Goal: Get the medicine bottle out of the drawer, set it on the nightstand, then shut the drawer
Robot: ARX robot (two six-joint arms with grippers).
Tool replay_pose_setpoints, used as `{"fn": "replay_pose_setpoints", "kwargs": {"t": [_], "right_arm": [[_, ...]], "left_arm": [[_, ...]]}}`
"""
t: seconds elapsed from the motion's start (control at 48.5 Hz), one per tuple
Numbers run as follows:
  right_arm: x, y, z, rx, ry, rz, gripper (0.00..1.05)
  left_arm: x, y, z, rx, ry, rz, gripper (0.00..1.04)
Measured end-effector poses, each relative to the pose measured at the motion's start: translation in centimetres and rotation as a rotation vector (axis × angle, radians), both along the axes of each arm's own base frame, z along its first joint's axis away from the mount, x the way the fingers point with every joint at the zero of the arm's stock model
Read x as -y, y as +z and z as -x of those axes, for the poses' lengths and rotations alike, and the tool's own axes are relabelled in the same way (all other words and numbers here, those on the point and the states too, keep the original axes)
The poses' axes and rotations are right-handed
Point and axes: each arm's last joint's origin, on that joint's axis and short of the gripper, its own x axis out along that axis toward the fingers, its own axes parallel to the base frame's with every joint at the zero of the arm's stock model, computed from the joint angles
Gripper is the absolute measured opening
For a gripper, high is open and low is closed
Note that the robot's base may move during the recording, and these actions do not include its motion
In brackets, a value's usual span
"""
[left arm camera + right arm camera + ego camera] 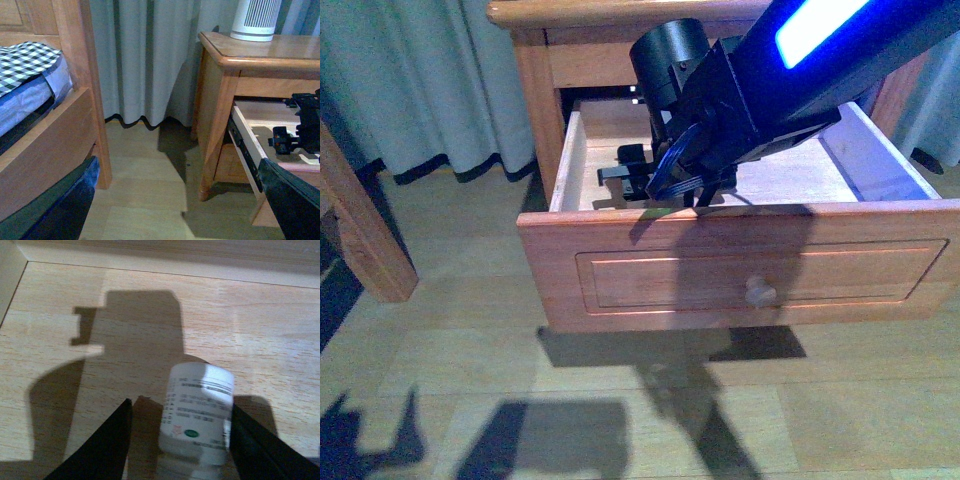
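I should expect the drawer to be empty when I lift the medicine bottle [196, 412] out, because the pale drawer's bottom [788, 182] looks clear around my right gripper.
The nightstand [535, 90] has its upper drawer [620, 235] pulled far out, with its round knob [760, 291] on the front panel. My right gripper [655, 185] reaches down inside the drawer. In the right wrist view it [181, 405] is open, and the medicine bottle [197, 412], white with a printed label, lies on the pale drawer floor between the fingers, close to one finger [260, 450] and apart from the other. The bottle is hidden in the front view. My left gripper [178, 165] is open and empty above the floor beside the nightstand [215, 100].
A white ribbed device [256, 17] stands on the nightstand top. A bed with a checked cover [25, 60] and its wooden post [80, 75] are to one side. Grey curtains [150, 60] hang behind. A wooden post [360, 230] stands left of the drawer.
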Motion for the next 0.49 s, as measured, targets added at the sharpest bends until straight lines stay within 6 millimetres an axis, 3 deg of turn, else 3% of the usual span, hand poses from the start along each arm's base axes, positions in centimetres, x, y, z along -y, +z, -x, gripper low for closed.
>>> {"fn": "replay_pose_setpoints", "kwargs": {"t": [0.124, 0.351, 0.433, 0.495], "right_arm": [[0.5, -0.2, 0.6, 0.009, -0.014, -0.018, 0.32], [2.4, 1.1, 3.9, 0.026, -0.016, -0.036, 0.30], [3.5, 4.5, 5.7, 0.076, -0.004, -0.059, 0.30], [4.2, 8.6, 6.7, 0.145, 0.016, -0.086, 0.30]], "left_arm": [[0.0, 0.0, 0.0, 0.000, 0.000, 0.000, 0.98], [0.0, 0.0, 0.0, 0.000, 0.000, 0.000, 0.98], [0.0, 0.0, 0.0, 0.000, 0.000, 0.000, 0.98], [0.0, 0.0, 0.0, 0.000, 0.000, 0.000, 0.98]]}}
